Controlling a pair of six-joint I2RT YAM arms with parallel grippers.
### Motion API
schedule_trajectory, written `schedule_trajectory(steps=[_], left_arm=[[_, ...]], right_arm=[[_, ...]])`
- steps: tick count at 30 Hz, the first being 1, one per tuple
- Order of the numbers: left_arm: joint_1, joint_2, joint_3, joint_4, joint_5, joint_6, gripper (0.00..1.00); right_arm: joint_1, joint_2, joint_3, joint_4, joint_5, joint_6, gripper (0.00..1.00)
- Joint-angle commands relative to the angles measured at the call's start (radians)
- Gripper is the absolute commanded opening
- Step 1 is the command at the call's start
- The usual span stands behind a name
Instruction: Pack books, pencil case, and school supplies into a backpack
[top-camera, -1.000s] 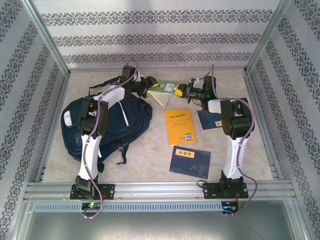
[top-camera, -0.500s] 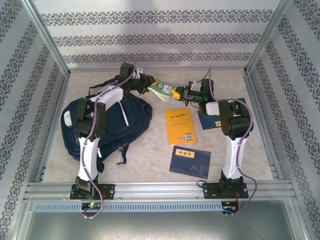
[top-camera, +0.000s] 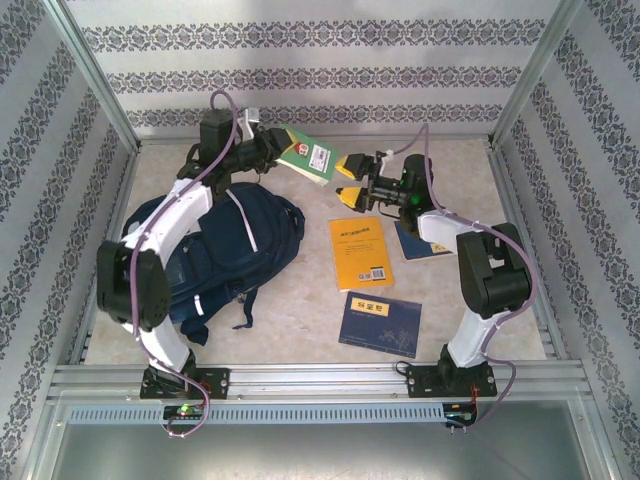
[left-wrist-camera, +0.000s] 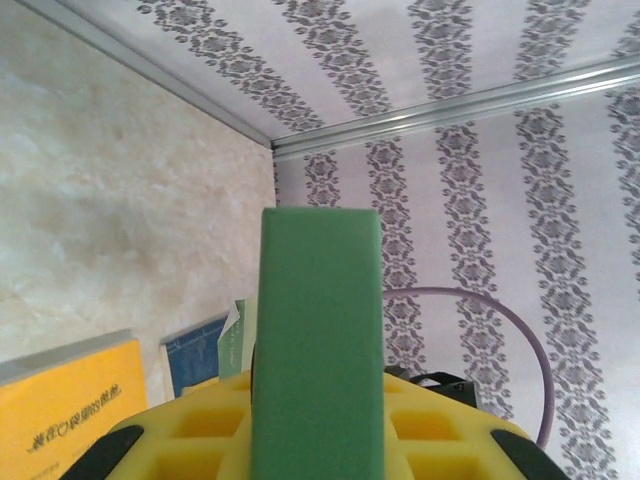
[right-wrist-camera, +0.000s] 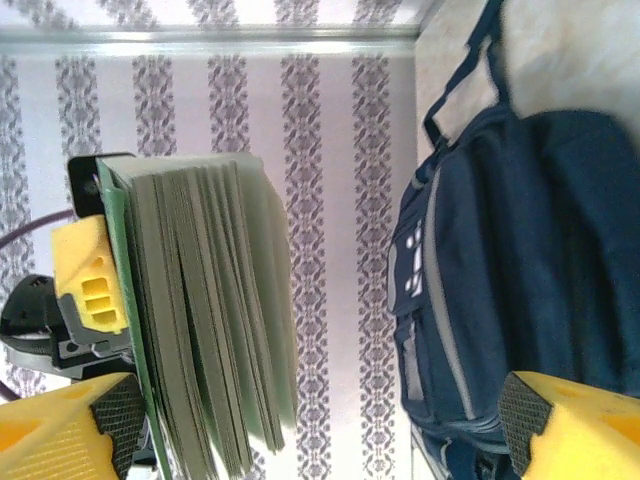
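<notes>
The green booklet's fanned pages (right-wrist-camera: 205, 300) have gaps (right-wrist-camera: 210, 415) between them, so the pages will press together into one block when the robot pinches and carries the booklet.
My left gripper (top-camera: 272, 150) is shut on a small green booklet (top-camera: 303, 156) and holds it up in the air at the back of the table. Its green cover (left-wrist-camera: 318, 340) stands edge-on between the yellow pads. My right gripper (top-camera: 352, 180) is open just right of the booklet, apart from it; its fanned pages (right-wrist-camera: 200, 320) hang at the left of the right wrist view. The dark navy backpack (top-camera: 220, 250) lies on the left, under the left arm. An orange-yellow book (top-camera: 360, 250) and two navy books (top-camera: 380, 322) (top-camera: 420, 242) lie on the table. The pencil case is out of view.
Patterned walls with metal rails (top-camera: 310, 130) close the table in at the back and both sides. The right arm (top-camera: 480, 260) reaches over one navy book. Bare tabletop (top-camera: 300, 300) lies between the backpack and the books.
The right gripper has opened and let go of the green booklet. The left gripper has closed on it and carried it up and to the left.
</notes>
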Motion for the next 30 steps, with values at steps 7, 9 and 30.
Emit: schedule_trajectory(steps=[7,9,30], left_arm=[[-0.004,-0.261,-0.171,0.007,-0.052,0.021,0.00],[-0.004,-0.305,-0.200,-0.001,-0.056,0.020,0.00],[-0.004,-0.441,-0.279,-0.033,-0.072,0.014,0.00]], right_arm=[[0.152,-0.112,-0.016,0.110,0.098,-0.034,0.97],[0.166,-0.119,-0.029,0.154,0.129,-0.014,0.95],[0.288,-0.060,-0.023,0.539,0.232,0.181,0.50]])
